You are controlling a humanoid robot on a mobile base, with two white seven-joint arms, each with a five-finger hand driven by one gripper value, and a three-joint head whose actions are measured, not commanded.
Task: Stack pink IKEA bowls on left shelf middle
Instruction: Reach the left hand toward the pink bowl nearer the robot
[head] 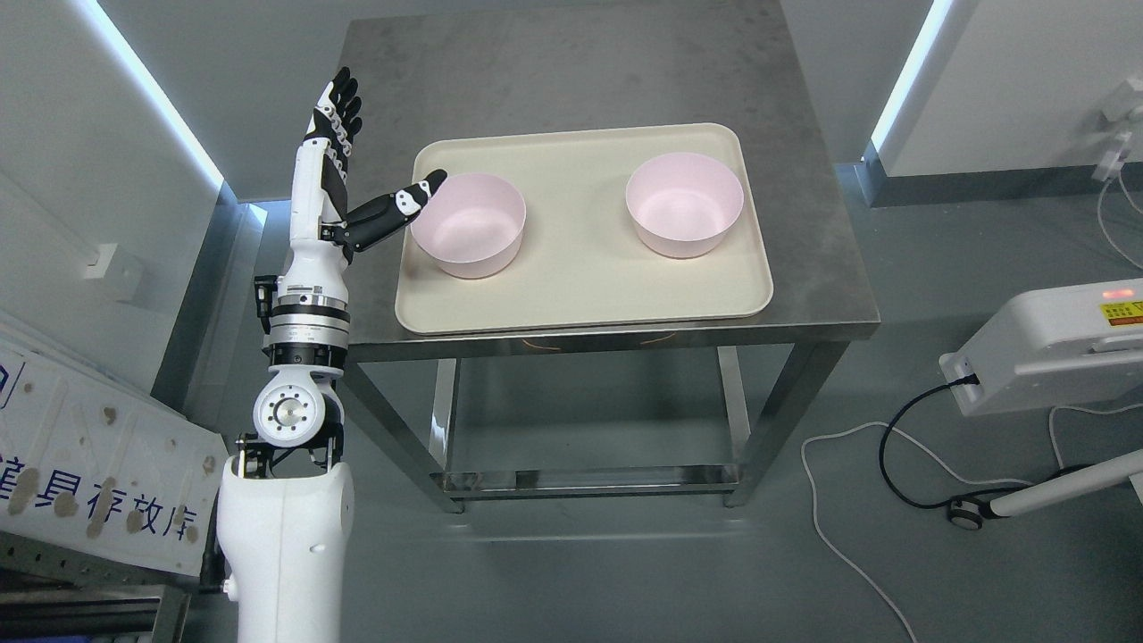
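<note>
I expect the pink bowls (469, 225) to stay nested together when I carry them, even tipped sideways, because they have matching wide rims and tapering sides (686, 204).
Two pink bowls stand upright on a cream tray (580, 295) on a steel table. The left pink bowl (469, 223) is near the tray's left edge, the right pink bowl (685, 204) near its right side. My left hand (375, 152) is raised just left of the left bowl, open, with its fingers (337, 112) stretched up and away. Its thumb (402, 207) points right and its tip reaches the left bowl's rim. Nothing is held. The right arm does not show.
The steel table (821, 295) has a lower crossbar and open floor around it. A white panel with printed characters (98, 482) leans at the lower left. A white device (1054, 348) with cables sits on the floor at the right.
</note>
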